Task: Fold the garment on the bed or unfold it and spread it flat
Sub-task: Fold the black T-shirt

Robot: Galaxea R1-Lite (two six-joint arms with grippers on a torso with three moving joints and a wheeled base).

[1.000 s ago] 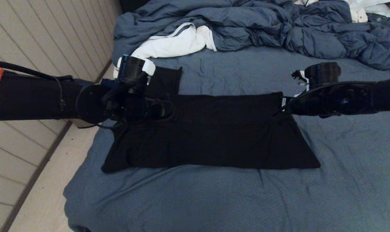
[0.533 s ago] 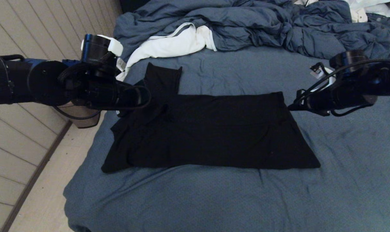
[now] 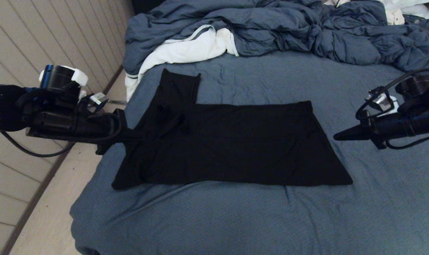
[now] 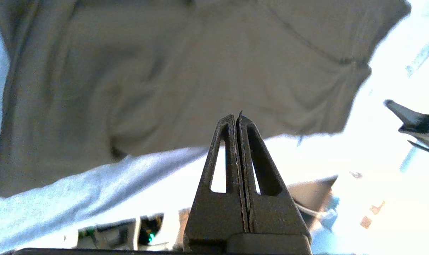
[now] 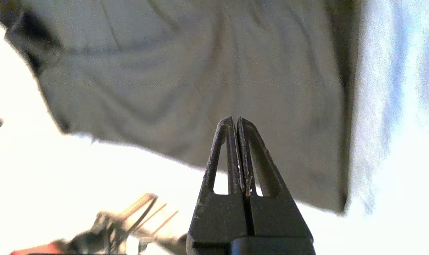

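Observation:
I should move my left gripper next toward the garment's near corner (image 3: 118,185) until open fingers are on both sides of its edge (image 3: 120,170). That corner lies free on the sheet by the sleeve end.
The garment (image 3: 232,145) lies on the bed (image 3: 235,219) as a wide black band, plain side up, with one sleeve (image 3: 177,86) sticking out towards the far side at its left end. No print shows. My left gripper (image 3: 131,135) hovers at the garment's left edge, shut and holding nothing. My right gripper (image 3: 336,136) is shut and empty just off the garment's right edge, above bare sheet. In the left wrist view, the left gripper (image 4: 235,118) points at the garment (image 4: 182,71). The right gripper (image 5: 235,120), in its wrist view, points at the garment (image 5: 200,71).
A rumpled blue-grey duvet (image 3: 289,28) is heaped along the far side of the bed. A white cloth with a grey-striped edge (image 3: 186,49) lies beside it at the far left. The bed's left edge (image 3: 94,177) drops to the floor by a panelled wall (image 3: 40,35).
Both arms have drawn outward from the garment's far corners: the left one to the left and nearer, the right one to the right. The garment stays flat where it lay.

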